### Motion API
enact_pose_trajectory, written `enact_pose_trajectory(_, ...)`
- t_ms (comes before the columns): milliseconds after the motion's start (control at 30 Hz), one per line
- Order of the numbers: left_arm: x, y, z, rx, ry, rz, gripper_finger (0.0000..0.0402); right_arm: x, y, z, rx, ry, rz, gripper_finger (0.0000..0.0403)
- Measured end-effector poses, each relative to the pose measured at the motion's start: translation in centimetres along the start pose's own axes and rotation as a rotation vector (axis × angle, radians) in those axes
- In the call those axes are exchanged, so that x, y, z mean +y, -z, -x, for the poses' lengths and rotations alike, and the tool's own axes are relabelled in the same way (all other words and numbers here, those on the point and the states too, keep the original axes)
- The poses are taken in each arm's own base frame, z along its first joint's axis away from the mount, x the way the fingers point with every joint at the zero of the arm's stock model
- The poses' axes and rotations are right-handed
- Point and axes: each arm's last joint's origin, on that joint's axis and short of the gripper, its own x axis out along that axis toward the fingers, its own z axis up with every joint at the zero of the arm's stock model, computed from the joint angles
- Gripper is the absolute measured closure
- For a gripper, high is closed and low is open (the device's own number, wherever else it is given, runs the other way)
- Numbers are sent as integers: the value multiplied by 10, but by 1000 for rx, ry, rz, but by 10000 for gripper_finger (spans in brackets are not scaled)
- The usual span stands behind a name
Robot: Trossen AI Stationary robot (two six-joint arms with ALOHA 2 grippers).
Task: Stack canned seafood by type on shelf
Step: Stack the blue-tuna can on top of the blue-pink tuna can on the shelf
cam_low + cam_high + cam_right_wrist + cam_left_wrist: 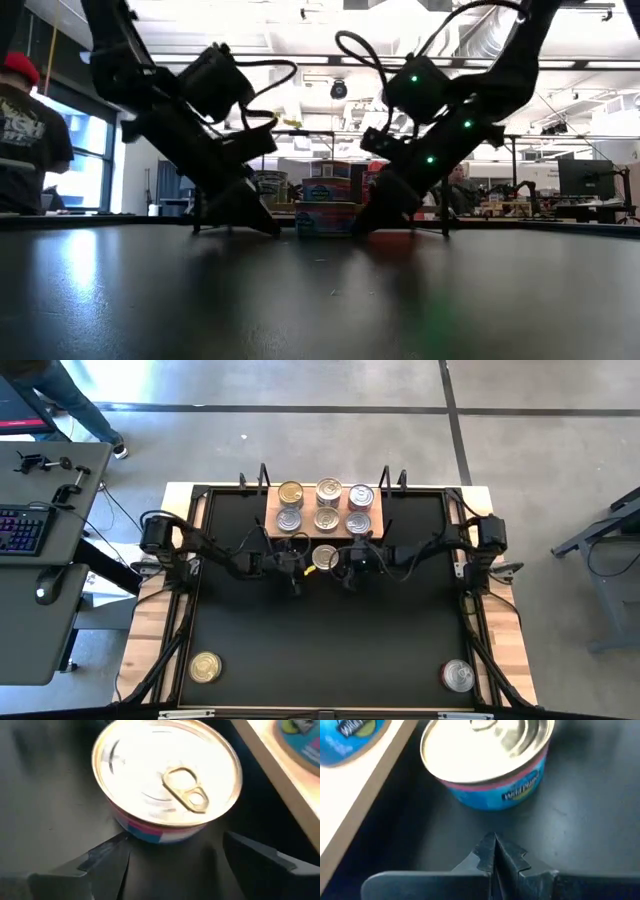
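Note:
The blue-and-pink tin (324,557) is standing flat and is wider than my right gripper's fingers. My left gripper should help tip it onto its edge (492,801) before my right gripper picks it up.
A tin of canned seafood (325,557) with a gold lid and a blue-and-pink label stands on its base on the black tabletop, just in front of the shelf (271,510). More tins (327,506) stand on that wooden board, some stacked two high. My left gripper (495,840) is shut and low on the tin's left, a short gap away from it. My right gripper (176,837) is open on the tin's right, its fingers spread in front of the tin's (167,780) side wall. In the low view both grippers slant down toward this tin (325,218). My right gripper comes at the tin slanting down from the table's right. One fingertip (117,847) stands right at the foot of the tin's side wall (142,834); I cannot tell whether it touches. The other finger (250,850) is apart from the tin.
A gold-lidded tin (205,667) stands near the table's front left corner and a silver one with a red side (457,676) near the front right. The shelf's edge (360,795) runs close behind the middle tin. A person (25,140) stands beyond the table's left side.

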Motion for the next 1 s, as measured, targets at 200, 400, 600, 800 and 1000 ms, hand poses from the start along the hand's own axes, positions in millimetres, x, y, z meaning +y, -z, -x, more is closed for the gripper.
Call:
enact_pose_trajectory(200, -4, -5, -6, -100, 4, -77, 401, 3, -3, -7, -56, -33, 52, 90)
enact_pose_trajectory(400, -23, -9, 3, -145, 26, -100, 401, 21, -4, -3, -71, -55, 55, 93)
enact_pose_trajectory(600, -48, -7, 15, -143, 6, -129, 401, 47, -4, 5, -83, -64, 33, 93)
enact_pose_trajectory(800, -54, -11, 19, -134, -6, -126, 401, 54, -19, 13, -78, -42, 26, 93)
enact_pose_trajectory(1000, -47, -22, 19, -100, -63, -192, 401, 52, -48, 15, -27, 40, 88, 93)
